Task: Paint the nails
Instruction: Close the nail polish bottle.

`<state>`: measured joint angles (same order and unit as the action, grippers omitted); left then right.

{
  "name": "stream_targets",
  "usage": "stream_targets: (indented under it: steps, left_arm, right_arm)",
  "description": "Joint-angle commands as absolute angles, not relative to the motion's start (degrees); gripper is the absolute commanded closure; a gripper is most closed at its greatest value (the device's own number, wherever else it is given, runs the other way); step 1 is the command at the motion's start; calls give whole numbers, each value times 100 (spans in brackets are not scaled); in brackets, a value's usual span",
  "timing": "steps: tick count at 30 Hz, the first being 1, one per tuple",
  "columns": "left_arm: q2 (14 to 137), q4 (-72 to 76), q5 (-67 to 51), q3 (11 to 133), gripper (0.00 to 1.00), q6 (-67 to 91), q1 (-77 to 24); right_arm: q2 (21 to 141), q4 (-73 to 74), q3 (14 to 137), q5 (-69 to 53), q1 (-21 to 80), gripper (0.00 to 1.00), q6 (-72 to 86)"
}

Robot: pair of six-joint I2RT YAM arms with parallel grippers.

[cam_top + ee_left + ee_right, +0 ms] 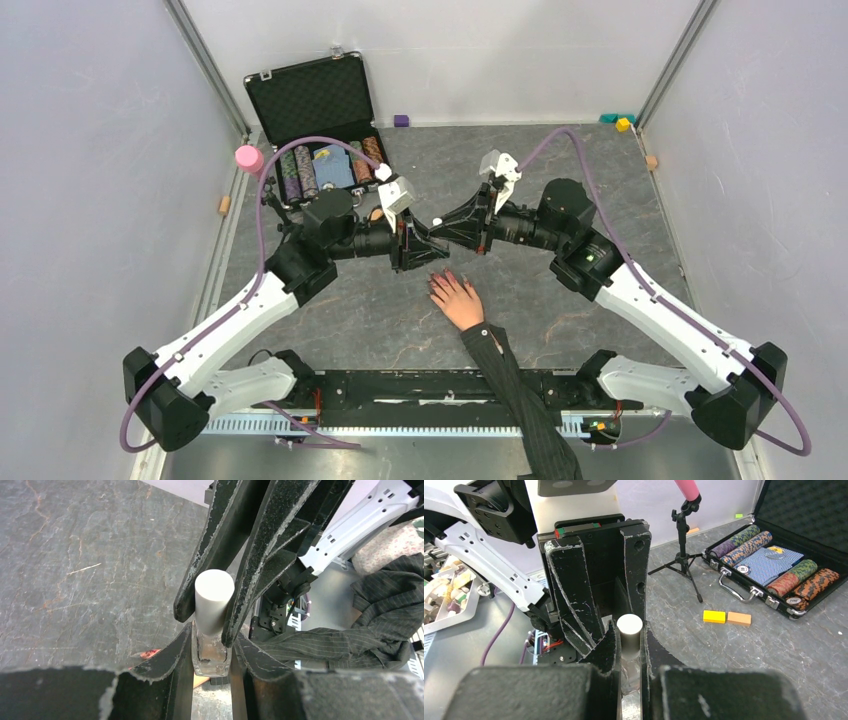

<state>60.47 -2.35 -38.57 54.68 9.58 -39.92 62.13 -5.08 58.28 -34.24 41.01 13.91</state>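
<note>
The glass body is held by my left gripper under the white cap, so my right gripper should go on turning the cap until its wrist comes round, and then let go of the cap.
A pale hand in a dark pinstriped sleeve lies flat on the table's middle, its reddish-pink nails pointing away. Just beyond the fingertips, both grippers meet on a small clear bottle with a white cap. My left gripper is shut on the bottle's glass body. My right gripper is shut around the cap. In the top view the left gripper and right gripper face each other tip to tip. One red nail shows under the left fingers.
An open black case of poker chips stands at the back left. A pink-tipped microphone on a small tripod stands beside it. A yellow block and an orange block lie near the case. Small blocks sit at the back right.
</note>
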Motion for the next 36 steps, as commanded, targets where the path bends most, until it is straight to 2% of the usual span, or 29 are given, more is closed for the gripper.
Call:
stream_targets:
  steps: [1, 9, 21, 26, 32, 36]
  left_arm:
    - [5707, 37, -3200, 5415, 98, 712, -3973]
    - [5528, 44, -2326, 5295, 98, 668, -3973]
    - [5496, -228, -1123, 5291, 98, 677, -3973]
    - [5515, -247, -1002, 5300, 98, 690, -3974]
    - [5495, -257, -984, 5291, 98, 677, -3973]
    - [5476, -266, -1001, 5291, 98, 651, -3977]
  right_arm:
    - [6306, -145, 5748, -3317, 4246, 100, 1104]
    - [6468, -14, 5713, -2527, 4577, 100, 1232]
    - [6981, 418, 5883, -477, 5359, 100, 1755]
    - [7182, 392, 6055, 133, 5699, 100, 1882]
    - [7403, 205, 6288, 278, 6002, 100, 1916]
    - [7359, 201, 6354, 385, 6021, 96, 1849]
